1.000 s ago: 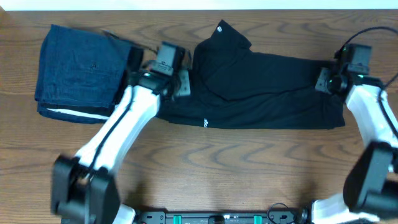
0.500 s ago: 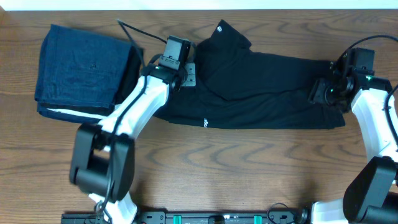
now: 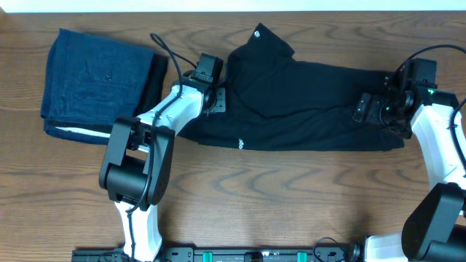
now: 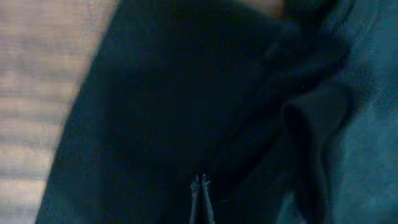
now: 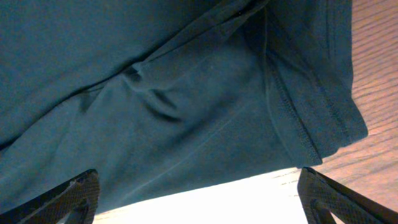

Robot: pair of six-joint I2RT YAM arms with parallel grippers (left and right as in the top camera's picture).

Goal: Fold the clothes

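Observation:
Next, my left gripper pulls the black shirt's end (image 3: 195, 131) toward the near side before it takes the shirt's far marked corner (image 3: 259, 36), because that end lies bunched up next to the denim garment.
The clothes, one black short-sleeved shirt (image 3: 306, 102), lie spread lengthwise across the middle of the table, with small white marks at the tip of the sleeve at the back (image 3: 259, 33) and at the front hem (image 3: 239, 143). My left gripper (image 3: 216, 98) rests at the shirt's left part; in its wrist view the fingertips (image 4: 200, 185) press together over dark fabric (image 4: 155, 106), with no cloth seen pinched between them. My right gripper (image 3: 370, 109) hangs open over the shirt's right end. Its wrist view shows both fingers (image 5: 65, 198) wide apart above a stitched hem corner (image 5: 298, 118), holding nothing.
A folded dark-blue denim-like garment (image 3: 98, 80) with a white edge lies at the far left, close to the left arm. Bare wood (image 5: 379, 155) runs beside the shirt's right end. A raised fold (image 4: 311, 124) of fabric stands near the left gripper.
The left gripper has shut at the shirt's left part while its arm swung round. The right gripper has opened wide and slid a little left and forward over the shirt's right end.

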